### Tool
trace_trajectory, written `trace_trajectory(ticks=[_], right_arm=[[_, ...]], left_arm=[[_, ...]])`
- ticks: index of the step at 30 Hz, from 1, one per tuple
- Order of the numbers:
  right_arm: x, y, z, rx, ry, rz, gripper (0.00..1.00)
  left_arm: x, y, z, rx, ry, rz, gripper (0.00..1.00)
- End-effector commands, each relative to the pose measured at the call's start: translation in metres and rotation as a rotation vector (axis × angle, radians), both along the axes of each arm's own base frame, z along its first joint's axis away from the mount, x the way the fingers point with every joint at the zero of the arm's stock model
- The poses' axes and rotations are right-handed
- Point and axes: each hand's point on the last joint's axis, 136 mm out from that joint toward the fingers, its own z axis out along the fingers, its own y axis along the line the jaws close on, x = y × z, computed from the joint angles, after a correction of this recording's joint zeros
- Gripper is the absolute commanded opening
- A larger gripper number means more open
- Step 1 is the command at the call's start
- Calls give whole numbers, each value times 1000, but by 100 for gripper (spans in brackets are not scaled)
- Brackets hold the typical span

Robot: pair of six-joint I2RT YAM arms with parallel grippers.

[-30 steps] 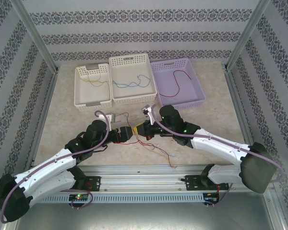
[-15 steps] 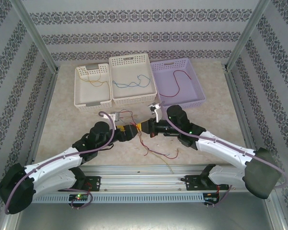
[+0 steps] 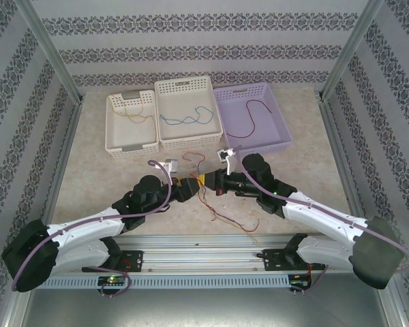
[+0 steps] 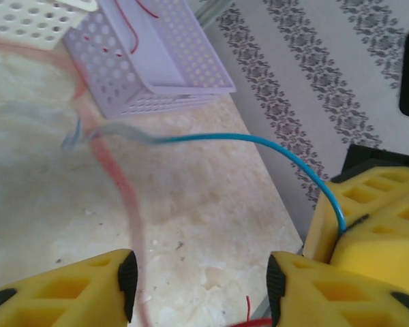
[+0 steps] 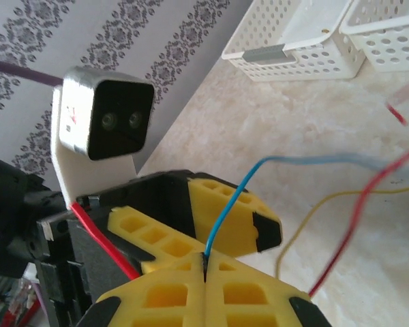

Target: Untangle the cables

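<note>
My left gripper should hold the red and yellow cables point(image 5: 359, 196) while the blue cable goes to the white basket, because my right gripper's blue cable crosses the red cable point(image 5: 387, 165).
Loose cables point(image 3: 221, 212) in red and yellow trail over the table below my two grippers, which meet tip to tip. My right gripper point(image 3: 206, 180) is shut on a blue cable point(image 5: 226, 211) that rises from between its yellow fingers point(image 5: 170, 296). In the left wrist view the same blue cable point(image 4: 259, 142) arcs across to those fingers. My left gripper point(image 4: 201, 289) stands partly open, its pads apart. A blurred red cable point(image 4: 126, 204) passes between them close to the left pad, ungripped. Its fingers point(image 5: 235, 214) sit just behind the right gripper's tips.
Three baskets stand at the back: a cream one point(image 3: 116, 139) holding a yellow cable, a white one point(image 3: 188, 85) with a blue cable, a lavender one point(image 3: 276, 126) with a red cable. An aluminium rail runs along the near edge.
Both grippers have shifted right and toward the baskets. The left jaws have narrowed from wide open. The loose red and yellow strands have been dragged along.
</note>
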Motion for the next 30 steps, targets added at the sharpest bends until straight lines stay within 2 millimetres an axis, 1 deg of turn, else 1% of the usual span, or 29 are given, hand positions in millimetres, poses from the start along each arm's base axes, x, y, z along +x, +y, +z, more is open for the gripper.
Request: trace_trajectory(ticks=[1, 3, 5, 6, 7, 8, 9, 12, 13, 15, 16, 17, 18, 19, 20, 22, 23, 24, 25, 26, 28, 29, 30], right_arm=[[12, -8, 46, 135, -101, -66, 0], [16, -15, 48, 153, -92, -91, 0], [19, -20, 51, 169, -85, -105, 0], [20, -22, 53, 174, -87, -114, 0], [21, -25, 56, 184, -93, -124, 0], [22, -29, 60, 189, -96, -142, 0], [23, -33, 63, 195, -97, -159, 0], [21, -42, 83, 238, -122, -172, 0], [19, -44, 91, 246, -131, -164, 0], [16, -47, 105, 248, -156, -168, 0], [15, -51, 116, 245, -181, -175, 0], [15, -56, 125, 238, -202, -190, 0], [15, -60, 134, 237, -215, -204, 0], [16, -64, 144, 244, -219, -210, 0], [15, -64, 154, 266, -216, -197, 0], [12, -59, 167, 265, -198, -158, 0], [8, -57, 172, 257, -201, -139, 0], [6, -57, 178, 259, -213, -133, 0], [5, -60, 182, 258, -229, -151, 0], [6, -63, 184, 250, -239, -170, 0], [7, -64, 183, 227, -236, -170, 0], [6, -63, 185, 230, -234, -157, 0], [4, -63, 190, 239, -240, -147, 0]], left_arm=[[-22, -16, 2, -33, -29, -117, 48], [-24, -15, -1, -31, -27, -121, 34], [-26, -15, -5, -25, -22, -125, 28], [-26, -15, -7, -21, -19, -126, 28], [-27, -14, -12, -12, -13, -128, 29], [-27, -13, -15, -8, -8, -124, 32], [-28, -12, -19, -3, -2, -121, 39], [-30, -10, -28, 10, 5, -122, 52], [-30, -11, -32, 19, 11, -128, 52], [-31, -14, -39, 32, 19, -146, 41], [-31, -15, -44, 42, 28, -153, 33], [-31, -16, -49, 49, 35, -158, 27], [-31, -16, -55, 58, 43, -158, 24], [-31, -17, -62, 66, 54, -159, 24], [-31, -17, -69, 74, 65, -159, 24], [-31, -19, -76, 61, 71, -162, 24], [-30, -20, -76, 47, 70, -161, 27], [-31, -21, -77, 34, 71, -163, 36], [-30, -23, -75, 17, 70, -168, 53], [-30, -25, -72, -2, 65, -175, 65], [-33, -32, -59, -50, 37, -213, 78], [-34, -35, -51, -74, 21, -229, 82], [-35, -37, -46, -88, 9, -239, 85]])
